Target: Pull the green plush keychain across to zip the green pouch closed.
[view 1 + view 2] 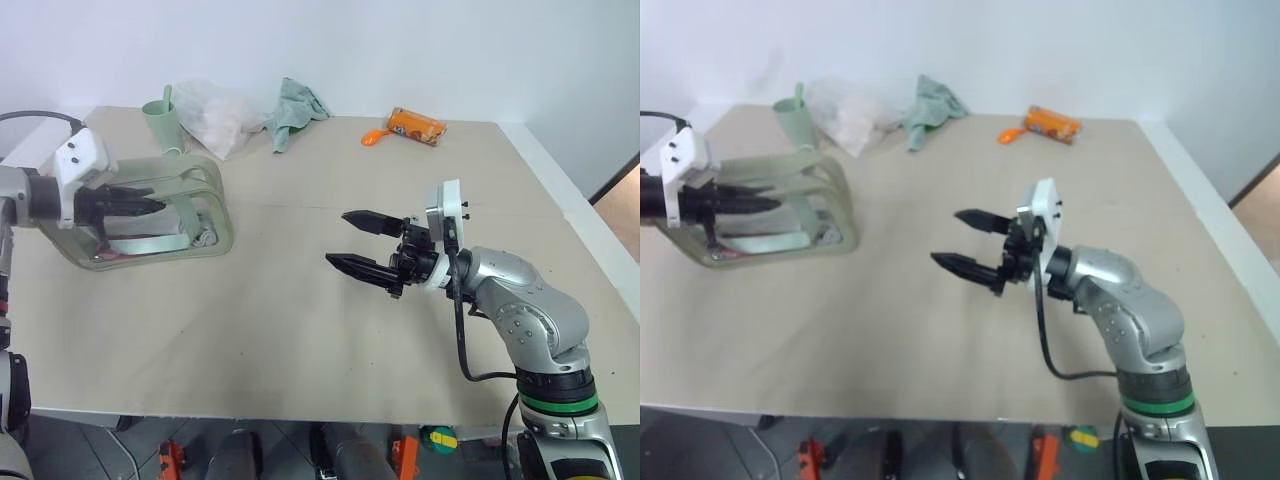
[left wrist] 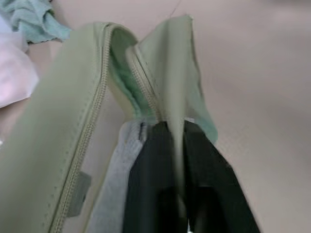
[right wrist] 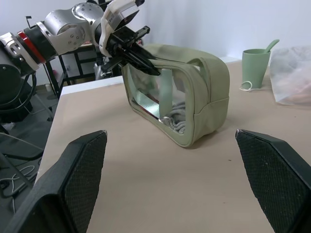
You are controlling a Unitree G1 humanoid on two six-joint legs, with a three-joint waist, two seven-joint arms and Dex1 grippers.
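My left gripper is nearer the green pouch (image 1: 212, 205), which sits far from my right gripper, so it should bring the pouch to the table's middle (image 1: 285, 245) for my right gripper to hold its end.
The green pouch (image 1: 208, 222), pale sage with clear sides and two strap handles, lies on the table at the left. Its top zipper (image 2: 90, 121) stands open. My left gripper (image 1: 150, 205) reaches in over the pouch's top, shut on a flap of the pouch's fabric (image 2: 170, 63) at one end of the zipper; the flap runs up between the black fingers (image 2: 150, 170). The green plush keychain is hidden. My right gripper (image 1: 340, 238) hovers open and empty over the middle of the table, well to the right of the pouch, pointing toward it.
At the back of the table stand a pale green cup (image 1: 162, 122) with a spoon, a clear plastic bag (image 1: 215, 115), a pale green cloth (image 1: 295, 110), an orange packet (image 1: 416, 126) and an orange spoon (image 1: 375, 136). The table's right edge (image 1: 570, 200) is near my right arm.
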